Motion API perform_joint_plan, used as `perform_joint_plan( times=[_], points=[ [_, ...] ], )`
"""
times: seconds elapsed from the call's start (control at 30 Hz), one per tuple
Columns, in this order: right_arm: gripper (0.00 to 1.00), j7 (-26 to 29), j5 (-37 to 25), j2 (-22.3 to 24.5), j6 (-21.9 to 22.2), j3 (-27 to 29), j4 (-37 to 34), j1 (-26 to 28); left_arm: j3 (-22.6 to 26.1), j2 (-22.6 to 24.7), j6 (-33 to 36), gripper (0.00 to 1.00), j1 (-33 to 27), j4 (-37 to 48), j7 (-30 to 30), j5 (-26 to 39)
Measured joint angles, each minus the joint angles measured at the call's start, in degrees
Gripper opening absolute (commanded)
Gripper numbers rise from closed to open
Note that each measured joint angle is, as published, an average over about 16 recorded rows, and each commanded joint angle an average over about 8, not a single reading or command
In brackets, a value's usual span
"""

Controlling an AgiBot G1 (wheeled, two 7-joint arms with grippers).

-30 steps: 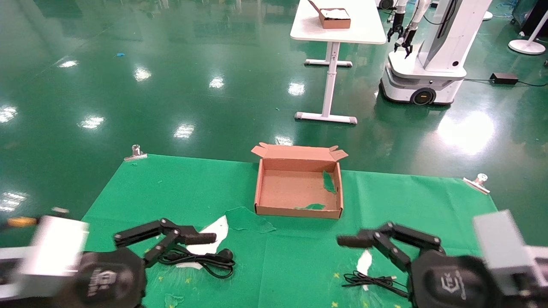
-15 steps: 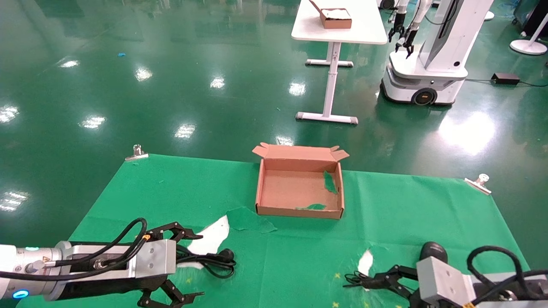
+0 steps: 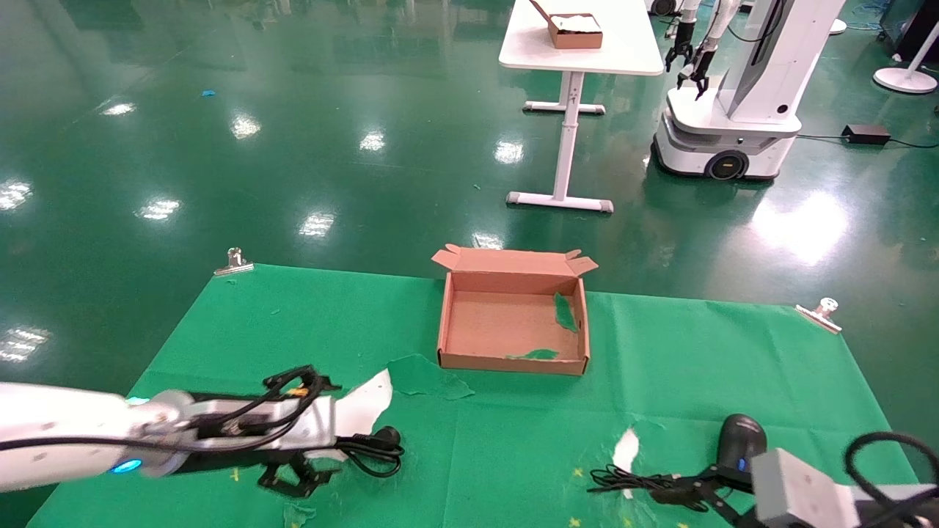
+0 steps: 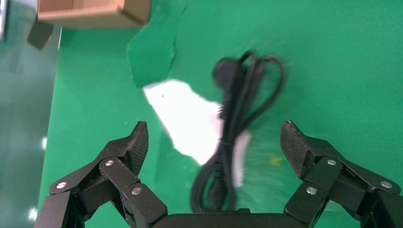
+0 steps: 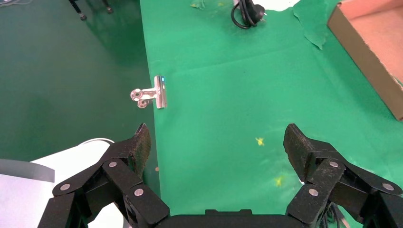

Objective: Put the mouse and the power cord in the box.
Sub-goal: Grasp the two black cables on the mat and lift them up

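The open fingers of the robot's right gripper point at empty cloth (image 5: 221, 166) next to the mouse's cable, so that gripper should swing back and lower its fingers around the mouse's bunched cable (image 3: 629, 478).
The brown box (image 3: 513, 363) stands open at the far edge of the green cloth. Near the front left lies the coiled power cord (image 3: 370, 449). My left gripper (image 3: 315, 458) hovers over its near end. In the left wrist view the left gripper (image 4: 215, 137) is open, and the power cord (image 4: 235, 123) runs up between its fingers, untouched. The black mouse (image 3: 741, 438) sits front right with its thin cable (image 3: 631, 480) bunched to its left. My right gripper (image 3: 697, 493) is low beside that cable. The right gripper (image 5: 218, 140) is open over bare cloth.
White patches (image 3: 363, 407) show where the cloth is torn, and a loose green flap (image 3: 425, 378) lies before the box. Metal clips (image 3: 233, 262) (image 3: 820, 309) hold the far corners, another clip (image 5: 152, 92) the near edge. A white table (image 3: 579, 40) and another robot (image 3: 733, 110) stand beyond.
Both arms dropped from raised poses to the cloth. The left gripper swung over the power cord. The right arm sank to the frame's bottom right, uncovering the mouse.
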Motion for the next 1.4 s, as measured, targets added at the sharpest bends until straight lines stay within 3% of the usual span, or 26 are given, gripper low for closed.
perform_joint_plan(
  times=[0.37, 0.57, 0.73, 1.03, 1.2, 1.4],
  points=[
    [1.0, 1.8, 3.7, 6.3, 4.2, 2.6, 5.9, -6.7, 3.9, 7.2, -5.8, 1.0, -2.2, 8.5, -2.1, 12.2],
    [1.0, 2.3, 2.8, 7.1, 5.5, 2.4, 6.9, -8.2, 4.4, 8.7, -7.8, 1.0, -2.5, 12.1, -1.5, 13.8],
    [1.0, 3.9, -2.0, 5.8, 6.4, 0.7, 6.7, -6.7, 4.4, 9.4, -8.8, 1.0, -2.7, 14.5, -0.3, 13.8],
    [1.0, 7.9, -18.7, -2.6, 7.4, -5.5, 0.5, 2.2, 4.4, 10.0, -9.5, 1.0, -2.9, 16.9, 1.5, 13.0],
    [1.0, 6.9, -28.0, -10.5, 7.6, -9.5, -9.0, 9.5, 4.3, 10.1, -9.6, 1.0, -3.1, 17.5, 2.0, 12.8],
    [1.0, 1.1, -35.6, -20.3, 8.2, -13.3, -24.4, 18.1, 4.3, 10.2, -9.7, 1.0, -3.2, 17.8, 2.4, 12.6]
  ],
)
